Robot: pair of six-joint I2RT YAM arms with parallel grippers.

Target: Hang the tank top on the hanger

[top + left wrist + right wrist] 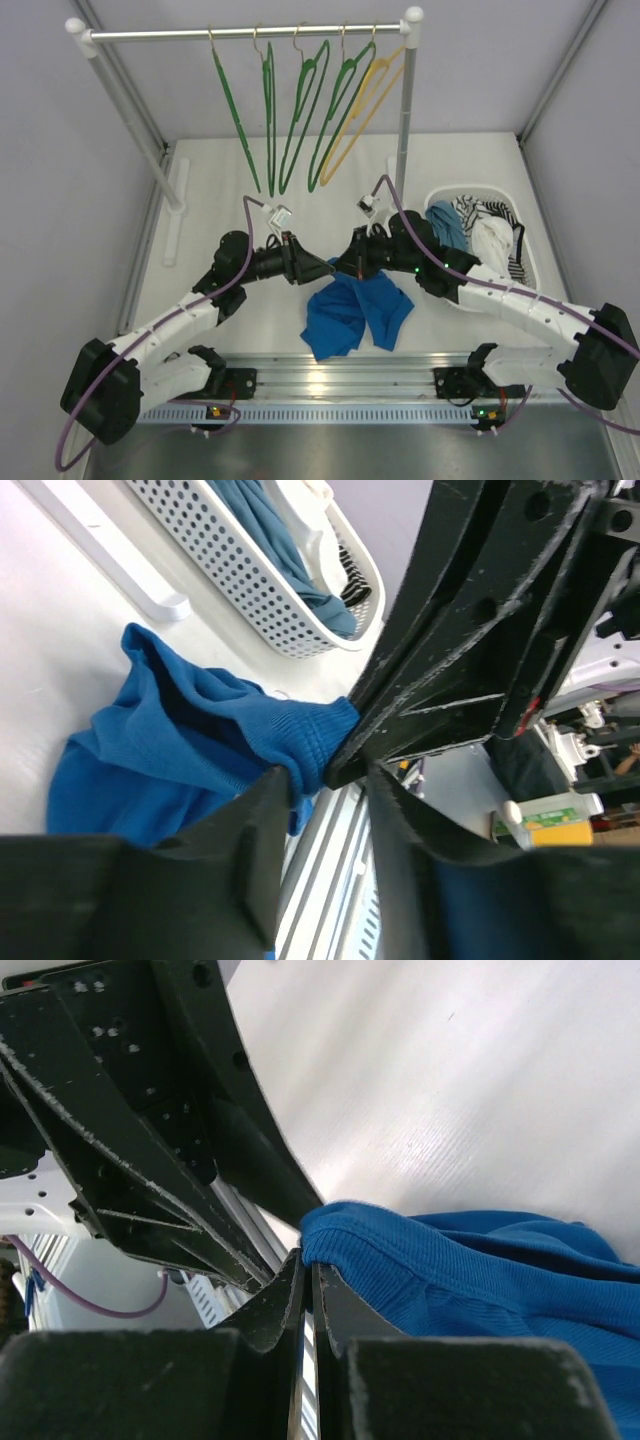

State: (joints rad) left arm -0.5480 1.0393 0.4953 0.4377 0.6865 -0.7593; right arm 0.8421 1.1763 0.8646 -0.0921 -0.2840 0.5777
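The robot's two grippers meet at the bunched tank top's hem fold (352, 1228), so next the right gripper leaves that fold to the left gripper and spreads out the near basket-side corner (389, 342).
The royal-blue tank top (355, 312) hangs bunched from my right gripper, its lower part lying on the table. My right gripper (347, 267) is shut on a ribbed hem of the tank top (420, 1260); its fingertips (296, 1278) pinch the fold. My left gripper (322, 268) faces it nose to nose, open, and the hem (300, 735) touches its left fingertip (268, 810) without being clamped. Several green hangers (300, 120) hang on the rail at the back, away from both grippers.
A yellow-orange hanger (368, 100) hangs rightmost on the rail (250, 33), which stands on white posts. A white perforated basket (530, 262) at the right holds a grey-blue garment (447, 225) and a striped cloth (497, 225). A metal rail (330, 375) runs along the near edge.
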